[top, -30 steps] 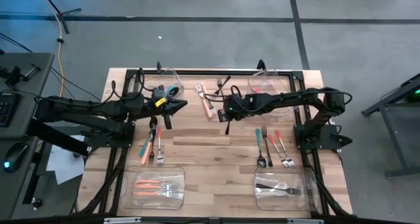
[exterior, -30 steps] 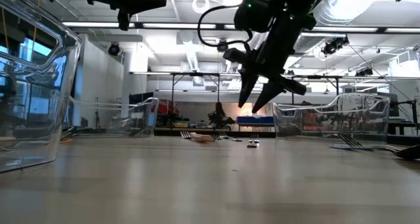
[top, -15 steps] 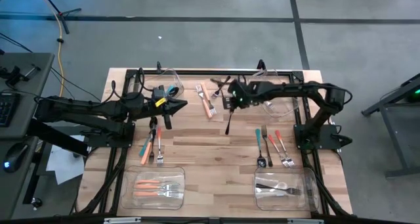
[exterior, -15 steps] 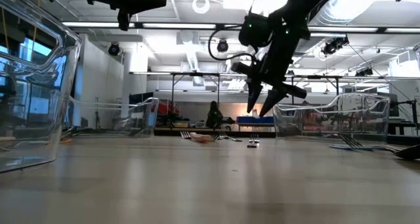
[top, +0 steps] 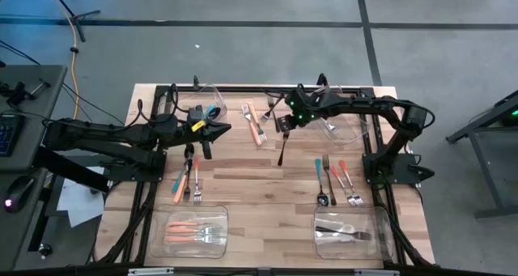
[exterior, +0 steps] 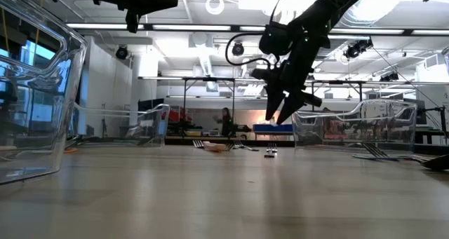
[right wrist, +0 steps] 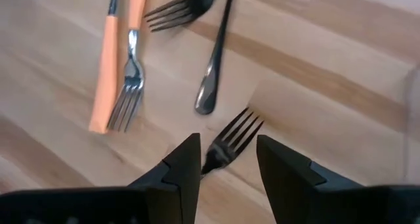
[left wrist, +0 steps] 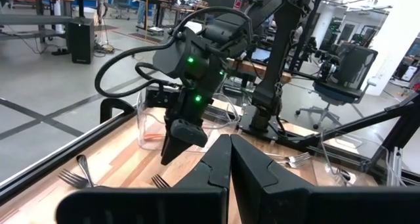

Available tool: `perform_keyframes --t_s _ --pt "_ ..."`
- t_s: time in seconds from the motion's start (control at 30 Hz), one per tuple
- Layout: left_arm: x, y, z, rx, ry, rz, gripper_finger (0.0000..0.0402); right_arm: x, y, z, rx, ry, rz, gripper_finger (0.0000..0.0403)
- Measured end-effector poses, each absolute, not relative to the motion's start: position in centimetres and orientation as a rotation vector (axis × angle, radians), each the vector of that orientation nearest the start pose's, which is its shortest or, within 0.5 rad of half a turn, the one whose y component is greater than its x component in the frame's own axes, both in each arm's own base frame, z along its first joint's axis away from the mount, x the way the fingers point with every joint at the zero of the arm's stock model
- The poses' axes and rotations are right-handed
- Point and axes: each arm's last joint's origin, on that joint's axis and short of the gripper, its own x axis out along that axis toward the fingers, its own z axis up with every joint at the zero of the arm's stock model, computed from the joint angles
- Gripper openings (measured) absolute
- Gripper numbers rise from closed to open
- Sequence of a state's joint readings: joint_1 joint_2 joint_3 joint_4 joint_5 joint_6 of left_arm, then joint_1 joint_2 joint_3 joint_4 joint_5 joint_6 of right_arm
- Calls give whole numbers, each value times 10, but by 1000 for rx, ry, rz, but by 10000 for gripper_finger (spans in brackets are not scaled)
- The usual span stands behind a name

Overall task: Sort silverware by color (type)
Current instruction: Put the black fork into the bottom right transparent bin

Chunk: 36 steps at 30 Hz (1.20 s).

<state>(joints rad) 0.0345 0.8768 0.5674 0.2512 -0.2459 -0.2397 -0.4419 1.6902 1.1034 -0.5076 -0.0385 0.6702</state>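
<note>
The dark fork's head (right wrist: 226,149) lies at a slant across my right gripper's open fingers, so next I move toward the fork's handle (top: 282,154) and turn in line before I close.
My right gripper (top: 284,124) hangs open above the far middle of the table, pointing steeply down. In the right wrist view a dark fork (right wrist: 230,140) lies flat on the wood below the gap between its fingers, untouched; it also shows as the dark fork (top: 282,148) in the high view. Beside it lie another dark fork (right wrist: 211,60) and orange-handled forks (right wrist: 113,73). My left gripper (top: 217,130) is shut and empty, held level above the table's left half. More silverware lies in a left group (top: 188,179) and a right group (top: 336,179).
Clear bins stand at the near left (top: 220,219) with orange-handled forks, at the near right (top: 387,227) with dark pieces, and at the far edge (top: 214,92) (top: 344,126). Bare wood lies in the table's middle. A black frame rims the table.
My right gripper has swung toward the table's far edge and rolled about its own axis, staying at the same height with its fingers the same distance apart. The dark fork on the wood has not moved.
</note>
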Motion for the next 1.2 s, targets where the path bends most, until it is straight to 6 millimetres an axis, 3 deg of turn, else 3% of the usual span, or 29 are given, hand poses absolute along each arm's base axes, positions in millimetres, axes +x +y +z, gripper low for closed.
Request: perform_keyframes --t_s 0.17,0.27,0.4,0.8,0.97,1.2 --pt "198 14 284 -234 23 286 0 309 -137 180 860 974 -681 133" --pt "198 14 284 -235 23 286 0 311 -138 167 857 1007 -734 133" --pt "198 14 284 -252 21 286 0 309 -143 164 820 1002 -796 133" --pt "198 14 284 -252 21 286 0 315 -146 166 761 950 -746 133" --pt "198 14 284 -252 21 287 0 324 -137 169 783 925 -629 133" --pt "198 14 284 -251 21 286 0 338 -113 192 848 984 -662 133"
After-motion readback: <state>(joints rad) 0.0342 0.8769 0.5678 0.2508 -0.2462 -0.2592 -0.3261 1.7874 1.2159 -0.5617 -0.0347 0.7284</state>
